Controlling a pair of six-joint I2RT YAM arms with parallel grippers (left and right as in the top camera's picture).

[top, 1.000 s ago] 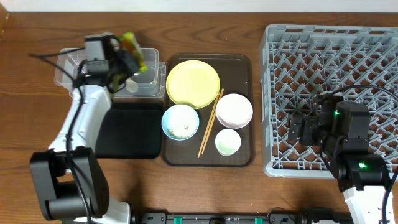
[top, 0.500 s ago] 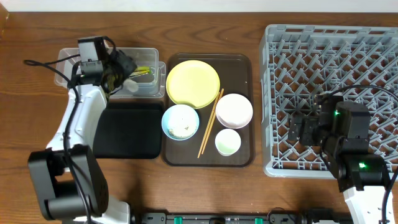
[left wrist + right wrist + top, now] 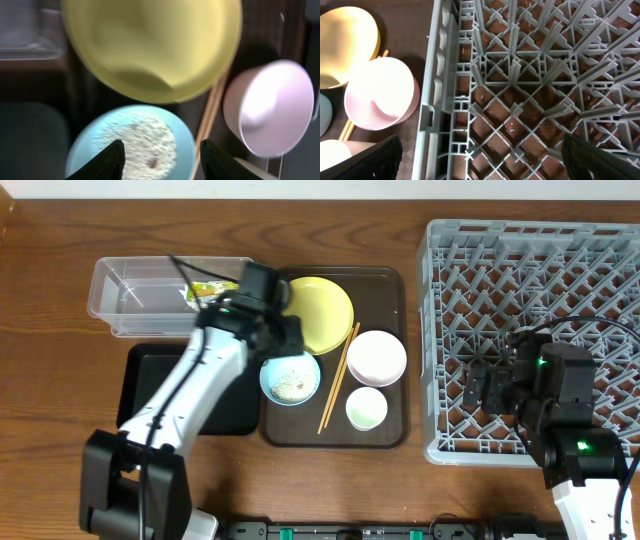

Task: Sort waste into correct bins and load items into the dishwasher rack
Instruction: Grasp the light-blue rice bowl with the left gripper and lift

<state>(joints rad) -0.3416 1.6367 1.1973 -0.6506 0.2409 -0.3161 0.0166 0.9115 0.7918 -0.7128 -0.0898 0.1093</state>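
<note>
The light blue bowl's rim (image 3: 318, 377) next to the chopsticks is between the open fingers of my left gripper, so I keep going down until they are on both sides of that rim (image 3: 192, 149).
My left gripper (image 3: 283, 343) (image 3: 162, 161) is open with nothing between its fingers, hovering just above the light blue bowl (image 3: 292, 377) (image 3: 135, 145), which holds white rice. Behind the bowl lies the yellow plate (image 3: 322, 312) (image 3: 150, 45). Wooden chopsticks (image 3: 338, 380) (image 3: 210, 115) lie between it and the white bowl (image 3: 376, 357) (image 3: 270, 107) (image 3: 380, 95). The small white cup (image 3: 366, 409) stands in front. A yellow-green wrapper (image 3: 205, 290) lies in the clear tub (image 3: 140, 295). My right gripper (image 3: 490, 390) (image 3: 480, 160) is wide open and empty over the grey rack (image 3: 530, 270) (image 3: 520, 75) near its left wall.
The dishes stand on a dark brown serving tray (image 3: 395, 290) between the bins and the rack. The black tray (image 3: 235, 405) lies in front of the clear tub, with my left arm stretched across it. The rack's pegs stand upright under my right gripper.
My left gripper opened, dropping the wrapper into the clear tub, then swung right to hover over the blue bowl. The right arm has not moved.
</note>
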